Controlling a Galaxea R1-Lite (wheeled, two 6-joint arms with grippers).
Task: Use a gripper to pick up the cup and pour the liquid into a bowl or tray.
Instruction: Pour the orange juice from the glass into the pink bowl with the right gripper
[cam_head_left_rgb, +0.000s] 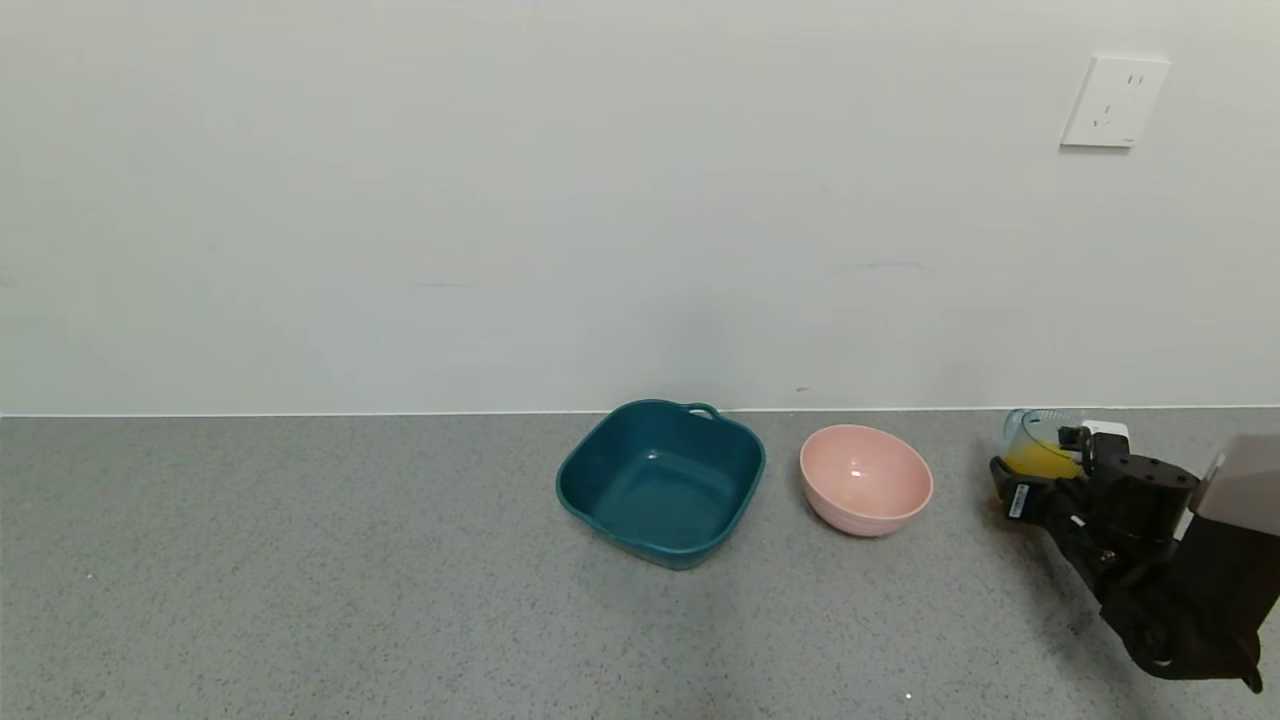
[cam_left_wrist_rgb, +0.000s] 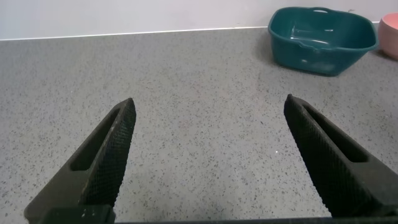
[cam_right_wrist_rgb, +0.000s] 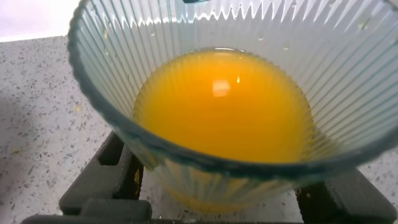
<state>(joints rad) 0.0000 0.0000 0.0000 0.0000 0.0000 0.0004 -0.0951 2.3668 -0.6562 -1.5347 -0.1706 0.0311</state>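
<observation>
The orange-yellow liquid (cam_head_left_rgb: 1041, 461) fills only the cup's lower part, so the pale pink bowl (cam_head_left_rgb: 866, 480) will take it all below its rim when I pour.
The translucent blue-grey ribbed cup (cam_head_left_rgb: 1036, 432) stands on the grey counter at the far right, near the wall. It holds orange-yellow liquid (cam_head_left_rgb: 1040, 460), which fills the cup's lower part in the right wrist view (cam_right_wrist_rgb: 224, 106). My right gripper (cam_head_left_rgb: 1040, 468) is closed on the cup, with one black finger (cam_right_wrist_rgb: 106, 174) on each side of the cup's (cam_right_wrist_rgb: 205, 28) lower part. The pale pink bowl (cam_head_left_rgb: 865, 478) stands to the left of the cup. My left gripper (cam_left_wrist_rgb: 208, 109) is open and empty over bare counter, out of the head view.
A dark teal square basin (cam_head_left_rgb: 660, 480) with a handle stands left of the pink bowl, and shows far off in the left wrist view (cam_left_wrist_rgb: 322, 37). A white wall runs along the counter's back edge. A wall socket (cam_head_left_rgb: 1114, 102) is above the cup.
</observation>
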